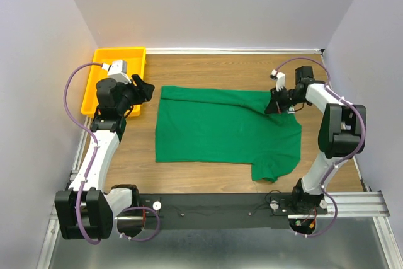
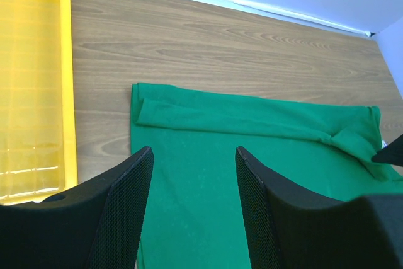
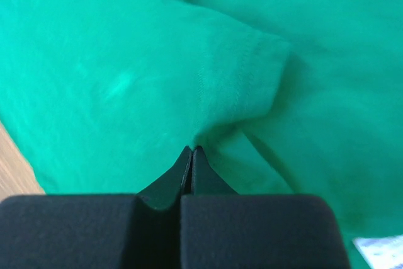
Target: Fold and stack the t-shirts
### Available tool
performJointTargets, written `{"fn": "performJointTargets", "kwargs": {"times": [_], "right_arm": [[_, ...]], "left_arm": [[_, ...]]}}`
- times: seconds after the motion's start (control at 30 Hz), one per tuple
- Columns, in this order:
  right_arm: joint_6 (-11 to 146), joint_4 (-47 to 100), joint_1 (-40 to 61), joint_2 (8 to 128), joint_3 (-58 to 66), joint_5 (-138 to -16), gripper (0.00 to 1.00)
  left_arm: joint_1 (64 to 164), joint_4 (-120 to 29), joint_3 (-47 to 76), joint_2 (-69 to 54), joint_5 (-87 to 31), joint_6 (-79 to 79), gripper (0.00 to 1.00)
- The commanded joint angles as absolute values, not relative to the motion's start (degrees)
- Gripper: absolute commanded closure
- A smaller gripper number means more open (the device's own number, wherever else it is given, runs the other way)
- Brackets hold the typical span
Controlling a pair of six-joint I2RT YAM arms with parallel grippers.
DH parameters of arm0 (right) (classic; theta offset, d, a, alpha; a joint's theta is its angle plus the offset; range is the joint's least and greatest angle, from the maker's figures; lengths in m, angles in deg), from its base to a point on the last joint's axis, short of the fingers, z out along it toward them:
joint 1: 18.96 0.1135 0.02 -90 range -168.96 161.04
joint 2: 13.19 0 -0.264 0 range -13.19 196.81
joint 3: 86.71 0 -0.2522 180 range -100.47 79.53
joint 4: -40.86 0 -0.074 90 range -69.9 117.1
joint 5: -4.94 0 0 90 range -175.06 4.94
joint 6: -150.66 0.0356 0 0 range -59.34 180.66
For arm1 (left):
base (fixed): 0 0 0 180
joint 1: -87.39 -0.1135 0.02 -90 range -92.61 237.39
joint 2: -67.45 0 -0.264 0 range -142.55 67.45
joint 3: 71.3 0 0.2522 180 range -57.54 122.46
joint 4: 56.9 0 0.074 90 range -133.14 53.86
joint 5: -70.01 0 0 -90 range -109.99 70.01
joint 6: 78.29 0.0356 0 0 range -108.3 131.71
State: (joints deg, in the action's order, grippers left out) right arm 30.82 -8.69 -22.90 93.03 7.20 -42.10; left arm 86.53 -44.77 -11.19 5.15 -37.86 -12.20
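Observation:
The far sleeve's end is still close to the green t-shirt's far edge, so the robot's right gripper, which already holds that end, should next pull it toward the t-shirt's middle.
The green t-shirt lies mostly flat on the wooden table, with its far edge folded over in a strip and one sleeve sticking out at the near right. My right gripper is at the shirt's far right corner; in the right wrist view its jaws are shut and pinch a raised fold of the cloth. A white label shows at the lower right there. My left gripper hovers open and empty by the shirt's far left corner.
A yellow bin stands at the far left of the table, right beside my left gripper; it also shows in the left wrist view. Grey walls close the table on three sides. A black rail runs along the near edge.

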Motion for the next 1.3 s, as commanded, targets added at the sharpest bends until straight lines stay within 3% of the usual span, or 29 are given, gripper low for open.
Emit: {"fn": "performJointTargets", "kwargs": {"times": [0.0, 0.03, 0.1, 0.17, 0.23, 0.33, 0.4, 0.6, 0.73, 1.1, 1.23, 1.27], "right_arm": [[19.8, -12.7, -19.2, 87.5, 12.5, -42.6, 0.99], [14.1, -14.5, -16.3, 86.4, 13.9, -45.0, 0.99], [9.4, -15.1, -12.5, 82.6, 19.1, -50.8, 0.88], [5.8, -15.1, -12.1, 80.5, 21.3, -53.3, 0.62], [4.2, -14.9, -12.4, 78.4, 22.0, -56.9, 0.57], [5.2, -13.8, -13.4, 76.4, 21.6, -58.0, 0.39], [7.2, -13.6, -13.9, 77.2, 19.0, -58.2, 0.37], [22.5, -12.7, -17.5, 84.5, 9.1, -51.8, 0.37], [33.7, -12.9, -16.9, 89.6, 6.8, -41.1, 0.36], [34.6, -12.0, -13.7, 92.4, 7.4, -43.3, 0.36], [34.8, -11.5, -13.5, 92.9, 6.8, -43.1, 0.57], [34.7, -11.5, -13.4, 92.9, 6.8, -42.9, 0.7]], "left_arm": [[86.1, -46.1, -12.4, 5.3, -39.8, -12.8, 0.37], [86.2, -46.2, -12.4, 5.1, -39.9, -12.8, 0.37], [86.2, -46.2, -12.5, 5.0, -39.9, -12.7, 0.37], [86.1, -46.2, -12.5, 5.0, -39.9, -12.6, 0.37], [86.1, -46.3, -12.5, 4.8, -40.0, -12.6, 0.37], [86.1, -46.5, -12.5, 4.6, -40.6, -12.9, 0.37], [86.1, -46.9, -12.7, 4.3, -40.9, -13.3, 0.37], [86.1, -46.9, -12.8, 4.5, -42.0, -13.4, 0.37], [86.1, -47.1, -13.6, 4.7, -42.1, -13.6, 0.37], [86.1, -48.2, -15.3, 5.0, -43.2, -14.6, 0.37], [86.1, -49.0, -15.7, 4.7, -43.6, -15.1, 0.37], [86.1, -49.1, -15.7, 4.6, -43.6, -15.2, 0.37]]}}
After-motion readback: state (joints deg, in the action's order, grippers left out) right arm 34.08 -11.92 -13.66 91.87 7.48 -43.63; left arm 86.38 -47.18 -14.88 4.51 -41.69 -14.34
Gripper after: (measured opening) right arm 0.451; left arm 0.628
